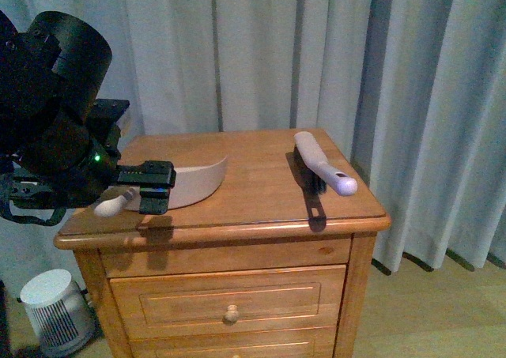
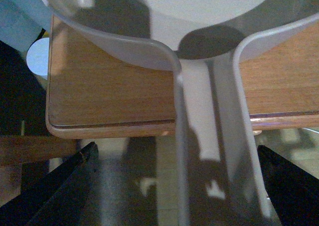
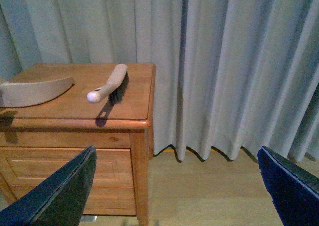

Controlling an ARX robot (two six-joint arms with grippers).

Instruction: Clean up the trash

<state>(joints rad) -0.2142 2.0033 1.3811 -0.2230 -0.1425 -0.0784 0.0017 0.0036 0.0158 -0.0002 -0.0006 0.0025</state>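
Observation:
I expect the beige dustpan (image 1: 183,190) to hold the trash inside when I lift it, since raised curved walls (image 1: 209,182) go around its pan.
No crumpled white paper wad shows in any view. A beige dustpan (image 1: 194,180) lies on the wooden cabinet top (image 1: 261,192), with its handle (image 1: 111,206) sticking out over the left front edge. My left gripper (image 1: 154,186) is open, its jaws on either side of that handle. In the left wrist view the handle (image 2: 209,161) runs between the dark fingers (image 2: 60,186), which stand apart from it. A hand brush (image 1: 320,164) lies at the right of the top. My right gripper (image 3: 174,186) is open and empty, off to the cabinet's right, above the floor.
Grey curtains (image 1: 277,50) hang behind and to the right of the cabinet. A small white round fan (image 1: 54,307) stands on the floor at the cabinet's left. Drawers (image 1: 229,295) face me. The right wrist view shows the dustpan (image 3: 35,91), the brush (image 3: 109,84) and wood floor (image 3: 209,186).

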